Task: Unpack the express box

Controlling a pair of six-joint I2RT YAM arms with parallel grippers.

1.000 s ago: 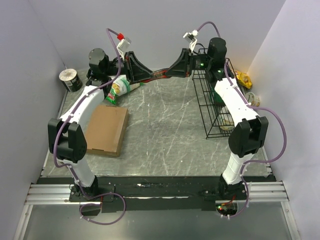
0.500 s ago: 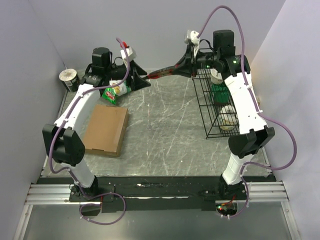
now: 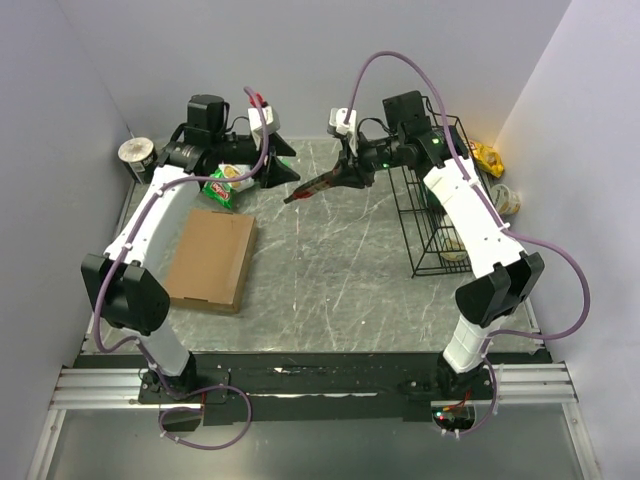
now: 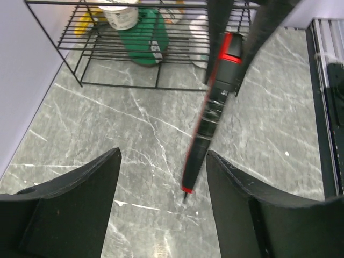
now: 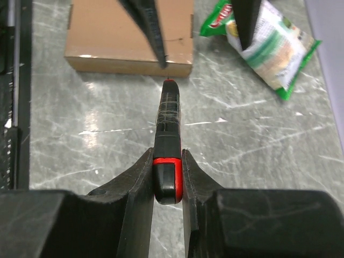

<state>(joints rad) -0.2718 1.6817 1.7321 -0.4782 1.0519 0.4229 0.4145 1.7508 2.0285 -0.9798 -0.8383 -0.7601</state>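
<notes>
My left gripper should take hold of the cutter's tip end [image 3: 296, 195] while my right gripper takes a new grip, because my right gripper is holding the cutter only at its red-banded rear end [image 5: 167, 173].
The express box [image 3: 210, 260] is a flat brown cardboard mailer lying shut on the left of the table, and it also shows at the top of the right wrist view [image 5: 129, 37]. My right gripper [image 3: 350, 172] [image 5: 167, 153] is shut on the red-banded rear end of a slim black-and-red cutter [image 3: 312, 186] [image 5: 167, 123], which hangs above the table with its tip aimed at the box. My left gripper [image 3: 285, 170] [image 4: 161, 156] stands open and empty, just left of the cutter's tip [image 4: 207, 129].
A green-and-white snack bag [image 3: 228, 180] [image 5: 269, 45] lies behind the box. A black wire rack [image 3: 430, 200] [image 4: 134, 54] holding cups and a green bottle stands at the right. A tin [image 3: 140, 158] sits in the far left corner, and yellow packets [image 3: 488, 157] lie beyond the rack.
My left gripper opened, let go of the cutter and drew back to the left. The right arm swung the cutter down and leftward from the back wall toward the table's middle.
</notes>
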